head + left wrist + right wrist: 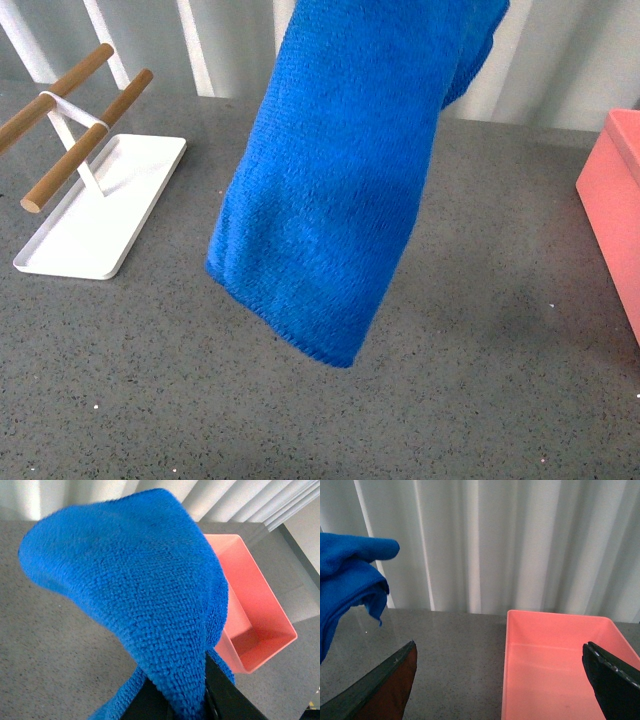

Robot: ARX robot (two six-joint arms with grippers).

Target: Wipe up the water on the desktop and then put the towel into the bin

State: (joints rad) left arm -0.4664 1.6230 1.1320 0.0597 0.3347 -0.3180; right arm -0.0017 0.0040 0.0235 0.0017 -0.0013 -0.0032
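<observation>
I expect the towel point(145, 565), as its limp end point(374, 596) hangs in soft folds, to sink into a crumpled heap below the bin's rim when I put it inside.
The bright blue towel point(330, 190) hangs from the top of the front view, clear above the dark grey speckled desktop point(200, 380). My left gripper point(182, 700) is shut on the towel point(135, 580), which drapes over its dark jaws. The salmon-pink bin point(615, 210) stands at the right edge of the desktop; it also shows in the left wrist view point(255, 615), beyond the towel. My right gripper point(502, 680) is open and empty, its jaws wide apart over the near rim of the bin point(555, 655). The towel's end point(345, 585) hangs beside it.
A flat white tray point(100, 215) with wooden rods point(85, 140) on a white stand sits at the back left of the desktop. White vertical slats point(495, 540) close off the back edge.
</observation>
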